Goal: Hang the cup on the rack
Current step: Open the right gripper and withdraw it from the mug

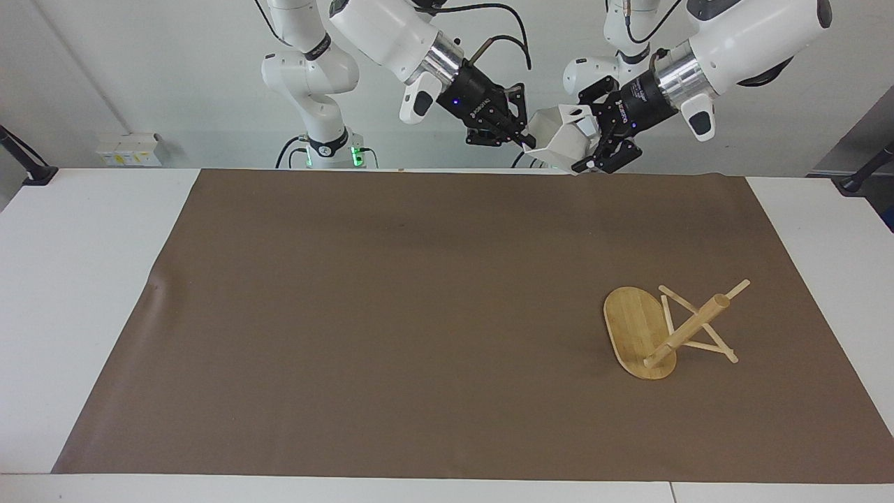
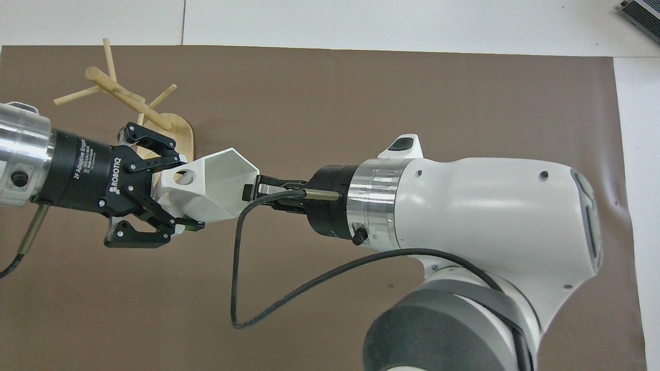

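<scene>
Next, my right gripper opens and moves away while my left gripper takes the cup to the rack, because my right gripper is holding the cup's rim [image 2: 252, 173], far from the rack [image 2: 129, 98].
The white faceted cup [image 1: 559, 136] hangs in the air between both grippers, over the edge of the mat nearest the robots. It also shows in the overhead view [image 2: 221, 180], held between the grippers. My right gripper [image 1: 522, 140] is shut on the cup's rim [image 2: 251, 191]. My left gripper [image 1: 585, 140] is shut on the cup at its handle end [image 2: 184, 190], where the handle's round hole [image 2: 180, 178] shows. The bamboo rack [image 1: 688, 328] sits upright on the mat toward the left arm's end, with its post [image 2: 124, 95] rising from the flat oval base [image 1: 632, 325].
A brown mat [image 1: 391, 321] covers most of the white table [image 1: 77, 279]. The right arm's cable [image 2: 242, 288] loops below its wrist. A dark device [image 2: 642, 13] sits at the table's corner.
</scene>
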Tool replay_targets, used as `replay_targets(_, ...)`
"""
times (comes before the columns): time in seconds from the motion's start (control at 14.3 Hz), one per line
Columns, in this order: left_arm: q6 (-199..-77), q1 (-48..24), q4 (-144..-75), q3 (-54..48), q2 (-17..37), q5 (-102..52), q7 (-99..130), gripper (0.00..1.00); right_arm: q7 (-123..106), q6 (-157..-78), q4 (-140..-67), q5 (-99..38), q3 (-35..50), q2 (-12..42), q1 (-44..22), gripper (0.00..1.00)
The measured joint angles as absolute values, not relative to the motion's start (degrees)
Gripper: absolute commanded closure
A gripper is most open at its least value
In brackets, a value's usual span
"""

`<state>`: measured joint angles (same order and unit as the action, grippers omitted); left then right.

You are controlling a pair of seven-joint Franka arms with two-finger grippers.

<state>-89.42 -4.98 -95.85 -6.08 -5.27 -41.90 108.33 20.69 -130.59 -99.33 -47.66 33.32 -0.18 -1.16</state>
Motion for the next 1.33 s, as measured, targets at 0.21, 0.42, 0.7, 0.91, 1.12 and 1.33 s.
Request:
replay_targets(0.21, -89.5, -4.96, -96.32, -6.01, -5.56, -41.9, 108.33, 1.0, 20.69, -130.57, -99.42, -47.66, 33.4, -0.19, -1.18, 1.0)
replay_targets(0.42, -89.5, -4.93, -96.56, -5.95, -5.8, -41.9, 108.35, 1.0, 20.69, -130.57, -99.43, -47.66, 33.48, -0.19, -1.19, 1.0)
replay_targets(0.7, -89.46, -4.9, -96.99, -5.86, -6.06, -41.91, 109.26, 1.0, 20.69, -130.61, -99.43, -47.66, 33.52, -0.18, -1.17, 0.73)
replay_targets(0.91, -89.46, -4.84, -97.44, -5.59, -6.2, -41.91, 110.17, 1.0, 20.69, -130.61, -99.43, -47.66, 33.49, -0.18, -1.16, 0.39)
replay_targets(1.12, -89.67, -4.82, -97.96, -5.43, -6.3, -41.89, 110.51, 1.0, 20.69, -130.61, -99.43, -47.66, 33.49, -0.18, -1.16, 0.0)
replay_targets(1.33, -93.97, -4.81, -100.94, -5.42, -7.24, -41.07, 112.82, 1.0, 20.69, -130.62, -99.43, -47.66, 33.49, -0.18, -1.16, 0.0)
